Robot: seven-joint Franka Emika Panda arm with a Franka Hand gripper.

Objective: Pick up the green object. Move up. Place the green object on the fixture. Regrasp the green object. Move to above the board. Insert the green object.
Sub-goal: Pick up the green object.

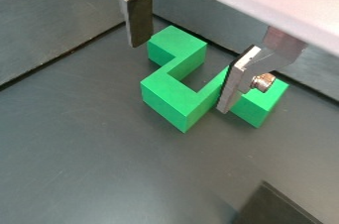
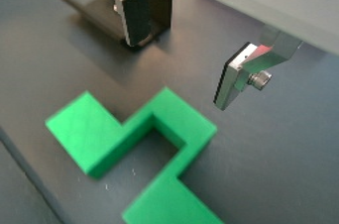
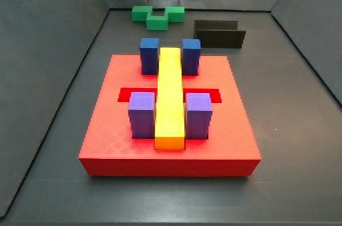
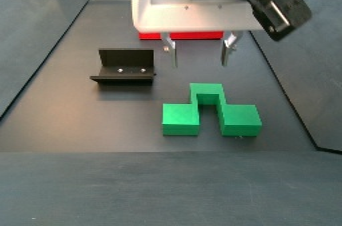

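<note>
The green object (image 3: 158, 20) is wider than the narrow dark fixture (image 3: 219, 36). Its ends will reach out past the sides when I put it there.
The green object (image 1: 183, 87) is a stepped bright green block lying flat on the dark floor, seen in both wrist views (image 2: 122, 141) and both side views (image 3: 158, 15) (image 4: 207, 112). My gripper (image 1: 183, 73) hangs open just above it, one finger on each side of its middle, holding nothing. In a side view the gripper (image 4: 197, 62) floats a little above the block. The fixture (image 4: 123, 67), a dark bracket, stands apart beside the block and shows behind one finger (image 2: 137, 20) in a wrist view. The red board (image 3: 170, 120) lies farther off.
The board carries two blue blocks (image 3: 168, 54), two purple blocks (image 3: 199, 113) and a long yellow bar (image 3: 168, 95). Grey walls (image 3: 80, 60) enclose the dark floor. The fixture (image 3: 221, 33) sits between the green object and the board's far corner.
</note>
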